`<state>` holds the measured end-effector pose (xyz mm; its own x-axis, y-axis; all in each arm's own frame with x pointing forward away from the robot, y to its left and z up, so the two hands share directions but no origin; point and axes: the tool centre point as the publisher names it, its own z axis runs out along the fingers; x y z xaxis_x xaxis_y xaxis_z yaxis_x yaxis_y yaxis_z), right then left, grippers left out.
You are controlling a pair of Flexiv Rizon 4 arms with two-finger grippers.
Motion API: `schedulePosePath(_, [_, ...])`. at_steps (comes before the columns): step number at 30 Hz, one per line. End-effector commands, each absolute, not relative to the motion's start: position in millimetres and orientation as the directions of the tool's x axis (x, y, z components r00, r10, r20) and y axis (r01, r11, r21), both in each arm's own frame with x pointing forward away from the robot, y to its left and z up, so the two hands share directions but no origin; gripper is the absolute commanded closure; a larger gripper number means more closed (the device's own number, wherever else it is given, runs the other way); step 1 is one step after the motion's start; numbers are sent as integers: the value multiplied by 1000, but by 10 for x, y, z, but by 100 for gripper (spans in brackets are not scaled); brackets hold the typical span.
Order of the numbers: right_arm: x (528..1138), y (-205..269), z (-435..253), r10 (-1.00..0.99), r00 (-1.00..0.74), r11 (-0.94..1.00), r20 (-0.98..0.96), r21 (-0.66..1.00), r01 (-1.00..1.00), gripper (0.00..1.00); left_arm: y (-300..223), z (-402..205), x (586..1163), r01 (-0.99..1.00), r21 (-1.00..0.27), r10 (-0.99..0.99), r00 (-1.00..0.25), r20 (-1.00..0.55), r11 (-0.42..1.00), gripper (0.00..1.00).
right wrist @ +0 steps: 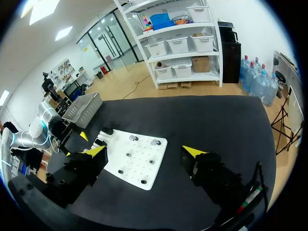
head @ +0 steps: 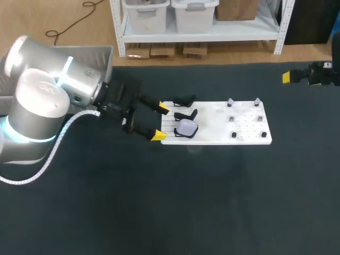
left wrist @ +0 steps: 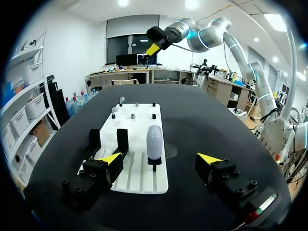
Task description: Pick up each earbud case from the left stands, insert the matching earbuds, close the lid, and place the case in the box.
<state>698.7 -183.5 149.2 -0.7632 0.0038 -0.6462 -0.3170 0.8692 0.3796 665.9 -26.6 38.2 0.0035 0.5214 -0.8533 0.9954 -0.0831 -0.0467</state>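
Note:
I can see pale pieces (head: pixel 257 101) sitting on the far pegs, so I should expect the sockets inside the closed earbud case (head: pixel 187 127) to be empty when I open its lid.
A white earbud case (head: pixel 186 127) stands on the nearest of three black stands at the left end of a white board (head: pixel 218 139). The other two stands (head: pixel 186 113) hold nothing. My left gripper (head: pixel 160 122) is open at the board's left edge, both fingertips within the width of that end. In the left wrist view the case (left wrist: pixel 154 140) stands upright just ahead of the open left gripper (left wrist: pixel 160 159), untouched. Small pegs (head: pixel 232 118) dot the board's right half; two far ones carry pale pieces (head: pixel 230 102). My right gripper (head: pixel 291 77) hovers far right, open and empty (right wrist: pixel 144 151).
A grey plastic basket (head: pixel 98 53) sits at the table's back left corner, behind my left arm; it also shows in the right wrist view (right wrist: pixel 82 107). The dark tabletop (head: pixel 186 202) stretches in front of the board.

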Motion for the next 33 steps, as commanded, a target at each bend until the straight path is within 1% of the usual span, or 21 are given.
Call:
schedulePosePath(1, [6988,-1838,1491,3,-763,869,-646,380,-318,0,-349,316,6724,995,-34,527,20,-849,-93,0])
schedulePosePath(8, [6988,-1838,1491,3,-763,869,-646,380,-318,0,-397,266,6721,995,-28,535,26,-844,-94,0])
schedulePosePath(15, [6988,-1838,1491,3,-763,869,-646,380,-318,0,-448,246,6745,995,-52,521,-1,-854,-84,0])
schedulePosePath(17, [6988,-1838,1491,3,-763,869,-646,380,-318,0,-464,242,6744,995,-56,517,-4,-856,-85,11])
schedulePosePath(18, [6988,-1838,1491,3,-763,869,-646,380,-318,0,-473,238,6740,994,-59,516,-5,-857,-88,21])
schedulePosePath(19, [6988,-1838,1491,3,-763,869,-646,380,-318,0,-481,232,6735,994,-62,514,-6,-858,-91,27])
schedulePosePath(20, [6988,-1838,1491,3,-763,869,-646,380,-318,0,-488,227,6730,994,-64,514,-7,-858,-93,33])
schedulePosePath(22, [6988,-1838,1491,3,-763,869,-646,380,-318,0,-500,217,6719,993,-68,513,-9,-858,-97,40])
schedulePosePath(24, [6988,-1838,1491,3,-763,869,-646,380,-318,0,-514,208,6711,993,-70,512,-9,-859,-99,50])
schedulePosePath(26, [6988,-1838,1491,3,-763,869,-646,380,-318,0,-531,196,6713,992,-73,511,-12,-860,-99,53])
schedulePosePath(33, [6988,-1838,1491,3,-763,869,-646,380,-318,0,-576,176,6724,992,-81,502,-24,-865,-92,53])
